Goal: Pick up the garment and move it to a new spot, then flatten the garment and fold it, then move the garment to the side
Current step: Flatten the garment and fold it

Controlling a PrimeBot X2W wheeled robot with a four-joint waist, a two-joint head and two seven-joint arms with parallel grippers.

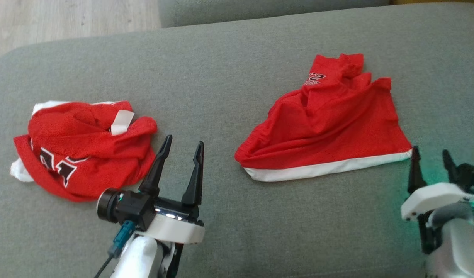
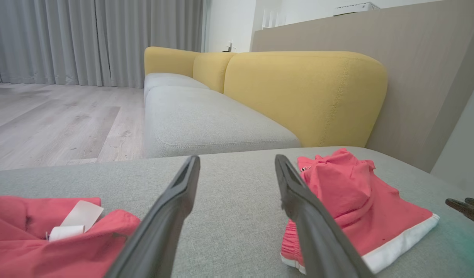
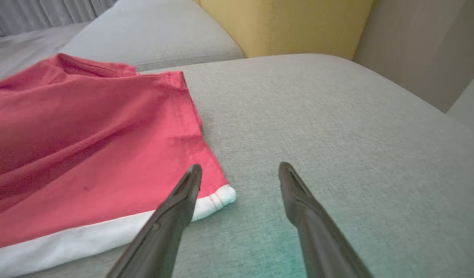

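Observation:
My gripper is about to carry the white hem corner away. The red garment's near side (image 1: pixel 335 156) should then stretch out flatter, because the loose creases (image 1: pixel 309 107) running across it leave slack to pull out.
A red garment with a white hem (image 1: pixel 329 127) lies loosely spread on the grey cushion, right of centre; it also appears in the left wrist view (image 2: pixel 349 208) and the right wrist view (image 3: pixel 86 146). My right gripper (image 1: pixel 430 150) is open and empty just off its white lower right corner, with the left fingertip close to that corner (image 3: pixel 240 165). My left gripper (image 1: pixel 184 139) is open and empty over bare cushion between the two red pieces (image 2: pixel 237 157). The tips of the right gripper (image 2: pixel 464 206) show at the far right of the left wrist view.
A second red garment (image 1: pixel 82 150) with black-and-white lettering and a white tag lies crumpled at the left (image 2: pixel 47 247). The grey cushion (image 1: pixel 229 77) ends at a wood floor (image 1: pixel 67 19) at the far left. A yellow sofa back (image 2: pixel 306 92) rises behind.

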